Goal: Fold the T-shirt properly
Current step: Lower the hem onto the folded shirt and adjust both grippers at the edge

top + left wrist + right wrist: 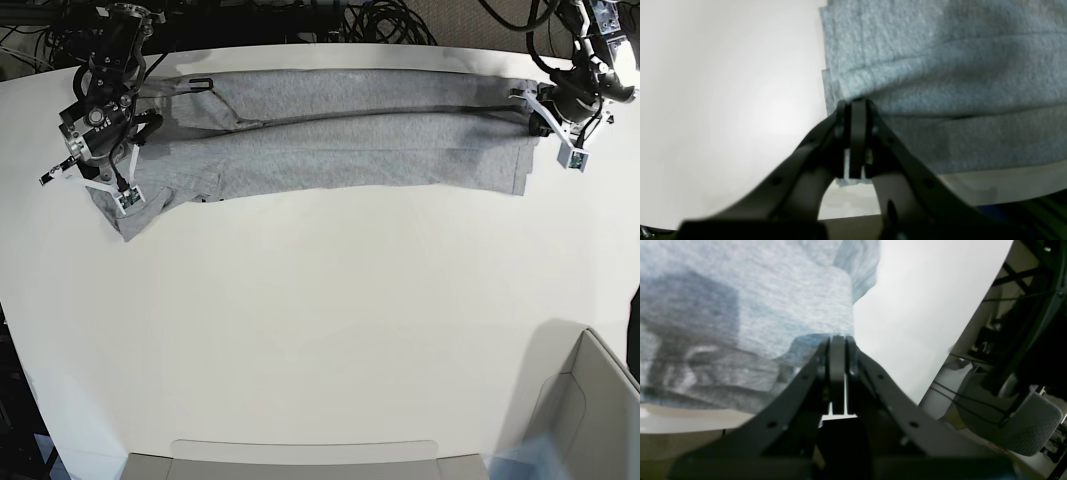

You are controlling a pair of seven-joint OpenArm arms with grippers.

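My right gripper should lower the T-shirt's upper layer (330,145), which is stretched straight over its lower layer, about 2 cm and let go once it is down.
The heather-grey T-shirt (350,150) lies as a long band across the far part of the white table (320,320), folded lengthwise. My left gripper (543,125) is at the band's right end, shut on the shirt's layered edge; in the left wrist view the fingers (858,105) pinch grey cloth (957,83). My right gripper (97,185) is at the band's left end, shut on the shirt; in the right wrist view its fingers (838,340) close on the cloth's edge (756,306). Blurred dark patches show on the cloth there.
A grey box (590,410) stands at the near right corner. A low grey tray rim (300,452) runs along the near edge. Black cables (380,20) lie behind the table. The table's edge (960,340) is close to my right gripper.
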